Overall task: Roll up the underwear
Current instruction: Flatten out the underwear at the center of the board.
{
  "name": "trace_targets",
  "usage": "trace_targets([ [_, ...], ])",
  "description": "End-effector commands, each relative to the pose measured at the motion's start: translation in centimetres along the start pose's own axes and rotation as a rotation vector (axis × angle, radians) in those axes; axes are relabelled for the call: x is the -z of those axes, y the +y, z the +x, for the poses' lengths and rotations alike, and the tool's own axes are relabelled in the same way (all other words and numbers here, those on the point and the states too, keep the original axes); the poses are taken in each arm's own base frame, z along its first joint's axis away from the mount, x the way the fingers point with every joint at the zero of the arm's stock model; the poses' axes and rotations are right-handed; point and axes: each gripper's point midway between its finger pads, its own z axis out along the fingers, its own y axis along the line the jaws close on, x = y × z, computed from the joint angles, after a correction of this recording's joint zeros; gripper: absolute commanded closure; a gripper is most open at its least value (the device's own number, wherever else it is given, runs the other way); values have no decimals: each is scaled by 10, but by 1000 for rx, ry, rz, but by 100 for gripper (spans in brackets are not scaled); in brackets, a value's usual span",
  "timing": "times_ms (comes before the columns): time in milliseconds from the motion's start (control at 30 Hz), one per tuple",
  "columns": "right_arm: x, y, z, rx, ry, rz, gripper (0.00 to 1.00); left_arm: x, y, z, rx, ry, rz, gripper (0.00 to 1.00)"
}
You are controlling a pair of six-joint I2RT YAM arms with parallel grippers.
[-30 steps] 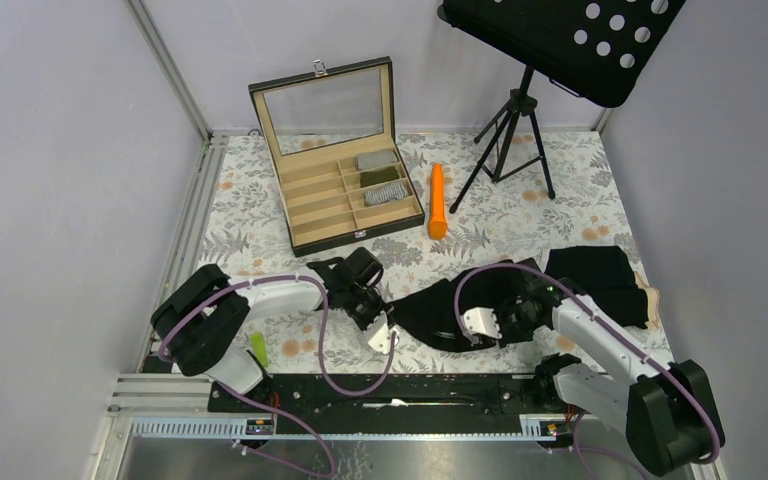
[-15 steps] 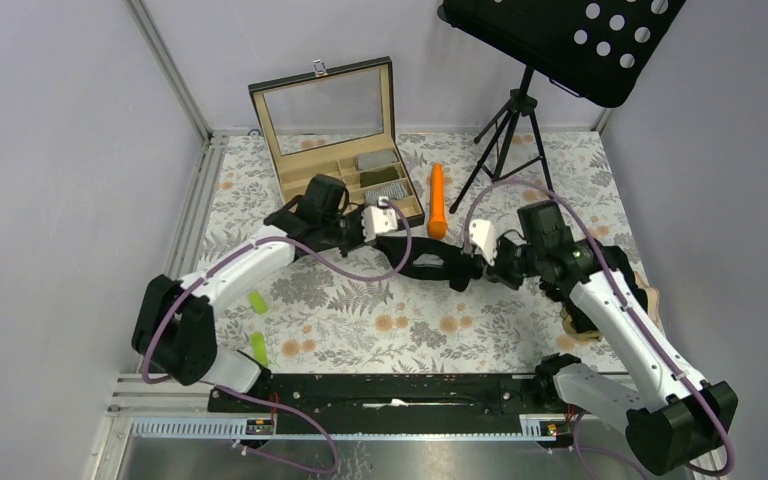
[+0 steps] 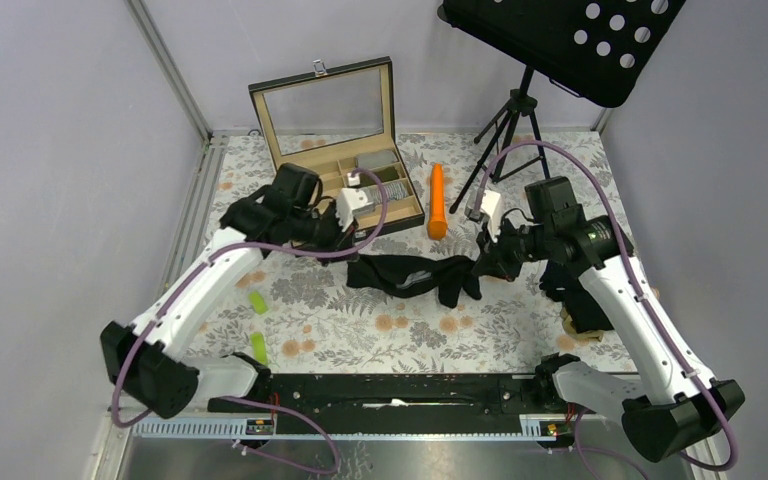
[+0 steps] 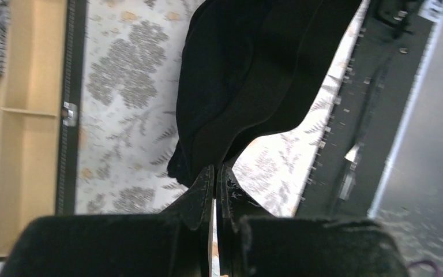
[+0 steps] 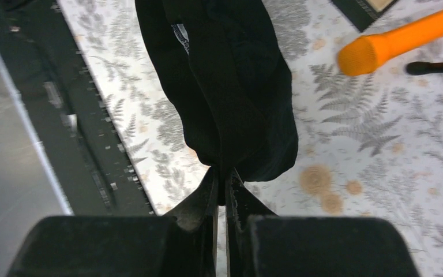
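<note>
The black underwear is hanging bunched in a narrow strip between my grippers, so I should hold on to both of its ends and spread its loose part back toward my base before I roll it.
A black underwear hangs stretched between my two grippers above the middle of the table. My left gripper is shut on its left end, seen in the left wrist view with the black cloth hanging from the jaws. My right gripper is shut on its right end, also in the right wrist view, where the cloth hangs bunched. More black underwear lies at the right, partly hidden by my right arm. A striped grey garment sits rolled in the box.
An open wooden compartment box stands at the back left. An orange microphone lies beside it. A black music stand tripod stands at the back right. Two small green pieces lie near the left front.
Both grippers have lifted the black underwear from the near table edge, carried it toward the back and spread apart, stretching it out between them.
</note>
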Motion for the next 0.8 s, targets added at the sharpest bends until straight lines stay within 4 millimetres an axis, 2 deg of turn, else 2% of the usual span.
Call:
trace_targets([
  [0, 24, 55, -5, -84, -23, -186, 98, 43, -60, -4, 67, -14, 129, 100],
  [67, 31, 73, -4, -115, -24, -253, 98, 50, -78, 3, 74, 3, 173, 100],
  [200, 38, 111, -5, -205, -25, -414, 98, 68, -98, 8, 91, 27, 217, 100],
  [267, 37, 114, -9, -215, -42, -432, 97, 66, -101, 11, 131, 40, 225, 100],
  [333, 28, 107, -6, -238, -14, -427, 99, 51, -88, 12, 229, 57, 187, 100],
  [467, -7, 59, 3, -359, -6, -371, 98, 4, -39, 9, 326, 98, 95, 100],
  [567, -28, 8, 23, -489, -19, -328, 97, -34, 20, 8, 352, 138, -56, 100],
  [600, -36, -4, 35, -507, 13, -312, 90, -46, 40, 12, 358, 155, -119, 97],
  [633, -43, -15, 48, -518, 59, -290, 75, -57, 60, 15, 372, 168, -176, 90],
  [700, -56, -36, 66, -581, 111, -244, 68, -72, 95, 24, 438, 183, -290, 78],
  [733, -61, -48, 69, -614, 117, -198, 65, -77, 107, 25, 466, 182, -328, 73],
  [767, -63, -60, 70, -638, 114, -142, 57, -81, 114, 24, 471, 183, -345, 69],
])
